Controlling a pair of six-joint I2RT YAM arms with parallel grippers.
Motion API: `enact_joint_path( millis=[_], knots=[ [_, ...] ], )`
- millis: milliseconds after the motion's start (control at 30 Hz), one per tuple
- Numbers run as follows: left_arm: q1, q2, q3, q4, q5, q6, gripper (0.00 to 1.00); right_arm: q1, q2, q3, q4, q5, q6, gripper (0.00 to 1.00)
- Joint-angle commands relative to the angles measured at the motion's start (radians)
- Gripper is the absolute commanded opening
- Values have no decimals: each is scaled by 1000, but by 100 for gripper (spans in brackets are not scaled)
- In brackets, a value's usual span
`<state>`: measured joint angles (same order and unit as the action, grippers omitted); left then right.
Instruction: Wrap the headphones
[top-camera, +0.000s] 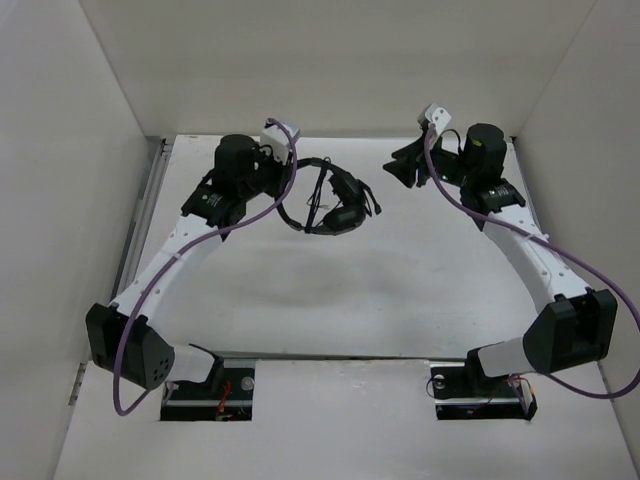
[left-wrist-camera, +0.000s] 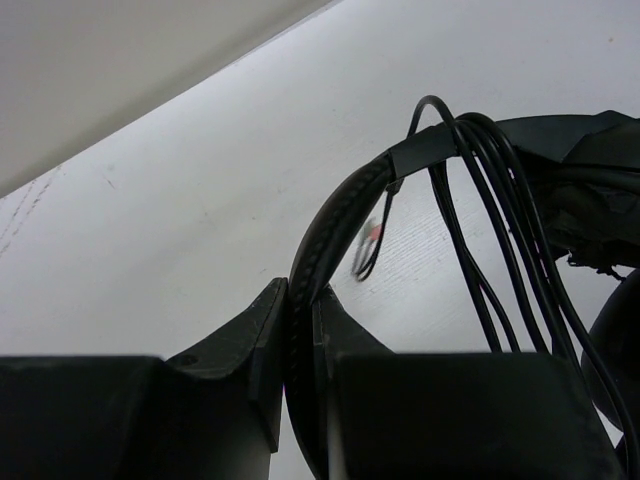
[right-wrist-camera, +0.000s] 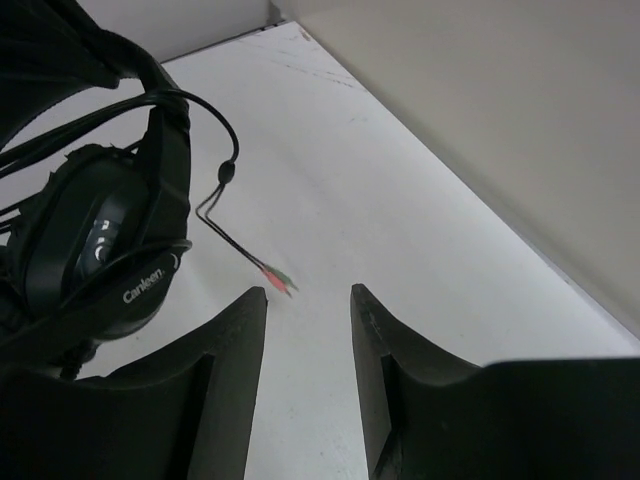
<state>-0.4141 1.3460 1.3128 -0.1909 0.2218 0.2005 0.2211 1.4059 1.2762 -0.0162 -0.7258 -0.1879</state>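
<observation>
The cable's turns loop over the headband (left-wrist-camera: 486, 134). My left gripper keeps lowering the headphones to the clear white table (top-camera: 345, 247) and lets go once they lie flat.
The black headphones (top-camera: 338, 203) are held up above the white table at the back centre. My left gripper (top-camera: 296, 180) is shut on their headband (left-wrist-camera: 320, 240), which runs up from between its jaws. Several turns of the thin black cable (left-wrist-camera: 490, 220) hang over the band next to an earcup (left-wrist-camera: 590, 190). The cable's loose end with red and green plugs (right-wrist-camera: 278, 280) dangles in the air just ahead of my right gripper (right-wrist-camera: 308, 295). That gripper is open and empty, to the right of the headphones (right-wrist-camera: 100, 250) in the top view (top-camera: 402, 165).
White walls close in the table at the back (top-camera: 340, 70), left (top-camera: 60, 200) and right (right-wrist-camera: 480, 120). Purple arm cables (top-camera: 270, 205) loop beside both wrists. The arm bases (top-camera: 205, 385) stand at the near edge.
</observation>
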Motion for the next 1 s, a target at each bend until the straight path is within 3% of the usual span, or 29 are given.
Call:
enact_joint_path(
  millis=[0, 233, 533, 967],
  knots=[
    [-30, -10, -27, 205, -35, -44, 1, -4, -47, -38, 114, 45, 18, 46],
    [-82, 68, -118, 346, -77, -93, 2, -27, -90, -107, 157, 40, 28, 48],
    [-96, 222, -126, 435, -130, -156, 2, -84, -119, -147, 211, 25, 82, 48],
    [-81, 479, -1, 467, -174, -230, 3, -101, -110, -189, 243, 16, 90, 49]
  ],
)
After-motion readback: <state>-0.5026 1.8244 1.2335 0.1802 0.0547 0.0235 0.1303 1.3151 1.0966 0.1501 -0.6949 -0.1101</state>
